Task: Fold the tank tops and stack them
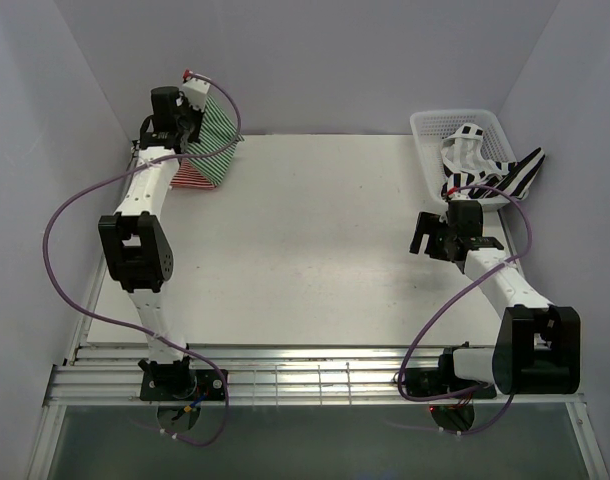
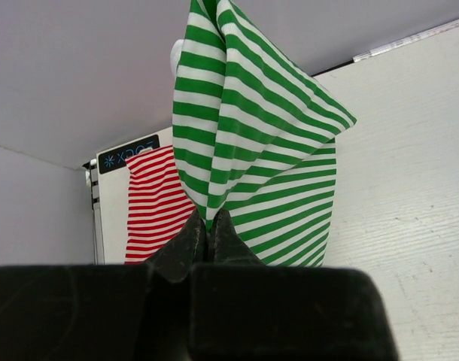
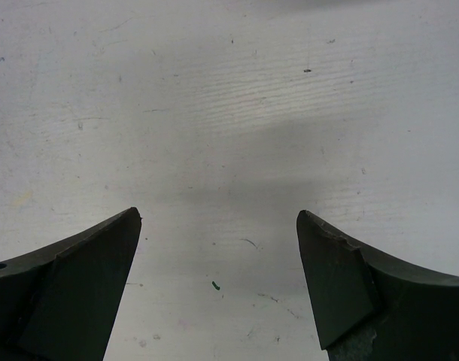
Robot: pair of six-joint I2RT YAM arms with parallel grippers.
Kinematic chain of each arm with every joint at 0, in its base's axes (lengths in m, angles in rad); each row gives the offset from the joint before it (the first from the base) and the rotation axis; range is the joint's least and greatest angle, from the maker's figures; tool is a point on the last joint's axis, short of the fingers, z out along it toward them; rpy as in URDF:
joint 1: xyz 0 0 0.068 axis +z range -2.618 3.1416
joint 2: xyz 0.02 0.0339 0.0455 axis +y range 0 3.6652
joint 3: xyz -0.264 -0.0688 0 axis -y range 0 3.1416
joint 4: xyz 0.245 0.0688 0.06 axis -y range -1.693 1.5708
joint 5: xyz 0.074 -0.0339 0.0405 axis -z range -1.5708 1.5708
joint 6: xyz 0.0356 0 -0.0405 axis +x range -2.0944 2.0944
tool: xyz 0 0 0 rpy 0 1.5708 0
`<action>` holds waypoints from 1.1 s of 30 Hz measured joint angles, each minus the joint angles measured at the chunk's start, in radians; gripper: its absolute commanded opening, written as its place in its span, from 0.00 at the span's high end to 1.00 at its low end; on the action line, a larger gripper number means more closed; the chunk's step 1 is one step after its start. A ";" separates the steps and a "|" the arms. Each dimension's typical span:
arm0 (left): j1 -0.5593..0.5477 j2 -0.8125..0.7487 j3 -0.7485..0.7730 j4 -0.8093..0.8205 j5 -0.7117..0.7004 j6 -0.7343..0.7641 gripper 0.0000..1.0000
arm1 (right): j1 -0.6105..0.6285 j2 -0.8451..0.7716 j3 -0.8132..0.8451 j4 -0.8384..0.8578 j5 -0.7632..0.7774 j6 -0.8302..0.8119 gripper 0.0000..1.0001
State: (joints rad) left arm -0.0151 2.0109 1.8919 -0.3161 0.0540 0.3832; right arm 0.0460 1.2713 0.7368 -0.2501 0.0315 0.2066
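Note:
My left gripper should keep carrying the held edge toward the black label (image 2: 128, 154) until the two line up, because the red-and-white tank top (image 2: 156, 207) is lying flat under the green-and-white tank top.
My left gripper (image 1: 192, 132) (image 2: 209, 223) is shut on a bunched edge of the green-and-white tank top (image 1: 218, 122) (image 2: 252, 128), which hangs lifted over the table's far left corner. Under it and to its left lies the red-and-white tank top (image 1: 193, 176) (image 2: 154, 203), flat on the table. The black-and-white tank top (image 1: 480, 165) lies crumpled in the white basket (image 1: 425, 125) at the far right and spills over its right rim. My right gripper (image 1: 423, 233) (image 3: 218, 214) stands open above bare table just in front of the basket, with nothing between its fingers.
The white table (image 1: 315, 230) is boxed in by pale walls at the back and on both sides. A black label strip (image 2: 128, 159) marks the table's far left edge. Purple cables loop beside both arms.

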 measured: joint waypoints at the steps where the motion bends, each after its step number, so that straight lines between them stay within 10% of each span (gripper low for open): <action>1: 0.003 0.009 0.005 0.001 0.000 0.000 1.00 | 0.000 0.000 0.000 -0.004 0.003 0.000 0.10; 24: 0.144 0.308 0.175 0.054 -0.034 0.023 0.98 | 0.000 -0.020 0.042 -0.098 0.069 -0.002 0.10; 26: 0.156 0.331 0.181 0.071 -0.046 0.019 0.83 | 0.000 -0.033 0.066 -0.130 0.071 -0.004 0.10; 31: 0.195 0.366 0.183 0.117 -0.097 0.019 0.02 | 0.000 -0.125 0.122 -0.190 0.069 -0.006 0.10; 33: 0.212 0.372 0.183 0.137 -0.125 0.002 0.02 | 0.000 -0.170 0.153 -0.213 0.069 -0.007 0.10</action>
State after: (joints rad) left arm 0.1967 2.3833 2.0747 -0.1791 -0.0711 0.3855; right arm 0.0460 1.1015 0.8902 -0.4629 0.1009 0.1997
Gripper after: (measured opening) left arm 0.950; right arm 0.900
